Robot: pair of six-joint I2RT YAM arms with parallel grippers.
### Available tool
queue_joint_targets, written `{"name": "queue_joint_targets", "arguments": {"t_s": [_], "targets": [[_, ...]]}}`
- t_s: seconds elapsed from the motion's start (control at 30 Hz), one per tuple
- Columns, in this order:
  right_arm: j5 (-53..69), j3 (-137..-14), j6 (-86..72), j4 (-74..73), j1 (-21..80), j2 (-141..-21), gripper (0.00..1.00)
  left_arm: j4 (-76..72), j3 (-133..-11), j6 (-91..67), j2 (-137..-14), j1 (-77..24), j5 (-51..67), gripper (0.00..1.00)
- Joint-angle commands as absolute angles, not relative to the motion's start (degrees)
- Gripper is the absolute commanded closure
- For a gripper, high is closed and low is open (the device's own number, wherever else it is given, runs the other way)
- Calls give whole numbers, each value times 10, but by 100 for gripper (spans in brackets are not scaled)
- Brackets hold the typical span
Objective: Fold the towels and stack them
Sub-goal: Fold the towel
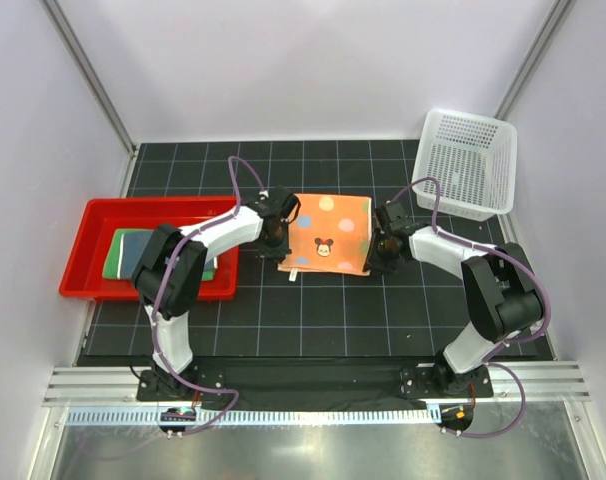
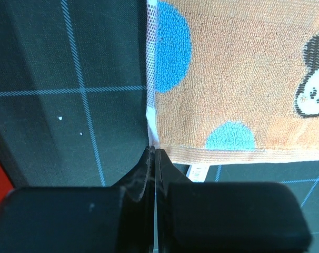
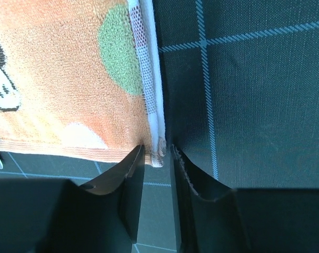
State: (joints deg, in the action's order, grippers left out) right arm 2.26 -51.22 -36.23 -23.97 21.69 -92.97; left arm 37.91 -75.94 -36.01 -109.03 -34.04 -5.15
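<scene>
My left gripper should open and take the towel's near edge [image 2: 176, 155] closer to the white tag, because it is pinching the orange towel's corner [image 2: 155, 142] into a point.
The orange towel [image 1: 328, 235] with coloured dots and a cartoon mouse lies flat on the dark grid mat in the middle. My left gripper [image 1: 279, 243] is at its near left corner. In the left wrist view its jaws [image 2: 153, 152] are shut on the towel's white edge [image 2: 151, 118]. My right gripper [image 1: 380, 250] is at the near right corner. Its jaws [image 3: 157, 150] stand slightly open around the white corner [image 3: 158, 145], with a gap showing. A green towel [image 1: 117, 256] and a dark blue towel [image 1: 140, 247] lie folded in the red tray, partly hidden by my left arm.
The red tray [image 1: 93, 215] sits at the left of the mat. A white mesh basket [image 1: 465, 162] stands at the back right. White walls close in the workspace on three sides, and a metal rail runs along the near edge.
</scene>
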Motion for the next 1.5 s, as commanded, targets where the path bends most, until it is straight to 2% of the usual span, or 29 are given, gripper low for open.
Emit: {"name": "queue_joint_targets", "arguments": {"t_s": [0.0,0.03,0.17,0.27,0.43,0.73,1.03,1.27,1.33,1.37,1.4,1.47], "targets": [[18,-526,-369,-244,221,-906,68,384,-779,-363,-1056,-343,-40,100],[19,-526,-368,-243,220,-905,69,384,-778,-363,-1056,-344,-40,100],[17,-525,-368,-241,220,-904,91,392,-777,-363,-1050,-345,-47,100],[12,-527,-367,-245,220,-902,97,406,-786,-362,-1039,-346,-61,100],[11,-533,-366,-248,220,-906,98,420,-804,-363,-1009,-352,-58,100],[3,-527,-360,-245,219,-916,97,381,-702,-388,-1015,-359,-41,100],[-33,-541,-345,-258,220,-914,88,371,-689,-388,-1048,-370,-46,100],[-31,-545,-339,-260,220,-915,87,374,-685,-389,-1030,-375,-42,100],[-25,-547,-341,-264,220,-913,81,381,-691,-395,-1018,-375,-51,93],[-22,-545,-346,-263,220,-911,80,381,-696,-399,-1014,-375,-56,86],[-15,-542,-350,-258,220,-908,79,374,-699,-408,-1008,-374,-55,70],[-8,-530,-366,-247,220,-903,80,362,-701,-418,-1005,-373,-37,63]]}}
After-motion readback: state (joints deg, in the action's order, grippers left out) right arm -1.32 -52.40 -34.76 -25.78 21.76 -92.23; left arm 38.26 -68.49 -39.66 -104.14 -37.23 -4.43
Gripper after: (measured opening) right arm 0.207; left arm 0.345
